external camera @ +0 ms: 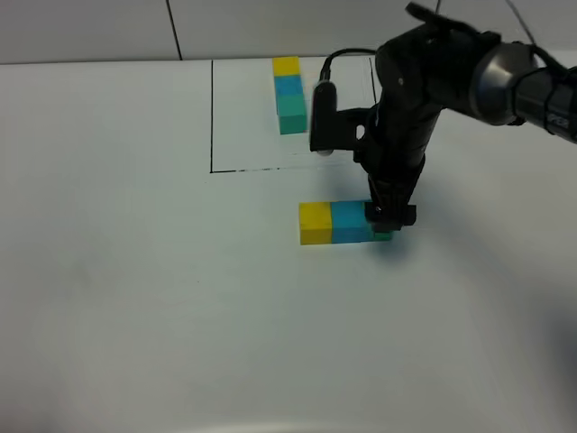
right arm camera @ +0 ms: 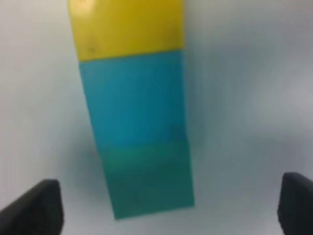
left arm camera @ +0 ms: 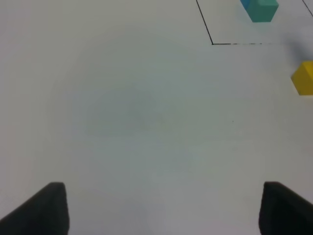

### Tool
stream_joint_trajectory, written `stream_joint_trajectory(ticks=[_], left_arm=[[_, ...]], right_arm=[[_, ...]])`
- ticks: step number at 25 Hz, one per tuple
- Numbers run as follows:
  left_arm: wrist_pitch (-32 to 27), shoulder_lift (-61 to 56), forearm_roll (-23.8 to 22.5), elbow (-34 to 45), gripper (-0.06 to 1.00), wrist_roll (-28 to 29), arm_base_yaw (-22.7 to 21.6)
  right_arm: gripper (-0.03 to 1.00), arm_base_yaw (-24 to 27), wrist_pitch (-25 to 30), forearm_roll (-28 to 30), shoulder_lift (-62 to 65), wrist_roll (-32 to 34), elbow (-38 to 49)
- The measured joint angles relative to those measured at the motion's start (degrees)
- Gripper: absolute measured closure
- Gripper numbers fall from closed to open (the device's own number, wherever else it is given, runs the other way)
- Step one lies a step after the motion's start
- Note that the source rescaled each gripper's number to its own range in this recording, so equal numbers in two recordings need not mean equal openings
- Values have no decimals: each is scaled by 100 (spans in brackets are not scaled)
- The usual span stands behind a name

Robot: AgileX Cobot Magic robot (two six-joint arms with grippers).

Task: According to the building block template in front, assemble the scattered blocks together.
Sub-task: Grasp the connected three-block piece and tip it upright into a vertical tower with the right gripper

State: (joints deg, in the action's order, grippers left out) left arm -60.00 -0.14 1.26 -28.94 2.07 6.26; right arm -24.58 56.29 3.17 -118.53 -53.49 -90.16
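Note:
The row of cubes [external camera: 335, 223] lies crosswise to the template, so next my right gripper backs off the green cube, grips the blue cube [external camera: 350, 222] and turns the row.
The template [external camera: 288, 95], a yellow, blue and teal-green bar, lies inside a black outline at the back. Nearer, the yellow cube [external camera: 315, 223], blue cube [external camera: 350, 221] and teal-green cube [external camera: 383, 235] sit in one touching row. My right gripper [external camera: 389, 216] hangs over the green end and hides most of it. In the right wrist view the row runs yellow [right arm camera: 126, 27], blue [right arm camera: 134, 100], green [right arm camera: 149, 181], and the right gripper [right arm camera: 166, 208] is open, its fingertips [right arm camera: 34, 208] wide of the green cube. My left gripper [left arm camera: 161, 210] is open and empty over bare table.
A black outline [external camera: 212, 117] marks the template's area on the white table [external camera: 135, 271]. The right arm's black body [external camera: 424, 81] reaches in from the back right. The left wrist view shows the template's green end [left arm camera: 261, 10] and the yellow cube [left arm camera: 304, 77] at its edge.

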Motion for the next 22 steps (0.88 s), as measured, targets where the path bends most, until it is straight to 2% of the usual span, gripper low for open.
stream_joint_trajectory(ticks=[4,8,15,18,22], left_arm=[[0,0,-2,0,28,0,0],[0,0,-2,0,28,0,0],[0,0,-2,0,28,0,0],[0,0,-2,0,28,0,0],[0,0,-2,0,28,0,0]], right_arm=[[3,57,261,495,741,843,477],[3,337,-109,848,1828,1651,1636],[5,947,-532,1097,3682,3474,3424],[6,1058,-632,1230,4283,3810,3872],[6,1069,-606,1289,4577,3892,3982]])
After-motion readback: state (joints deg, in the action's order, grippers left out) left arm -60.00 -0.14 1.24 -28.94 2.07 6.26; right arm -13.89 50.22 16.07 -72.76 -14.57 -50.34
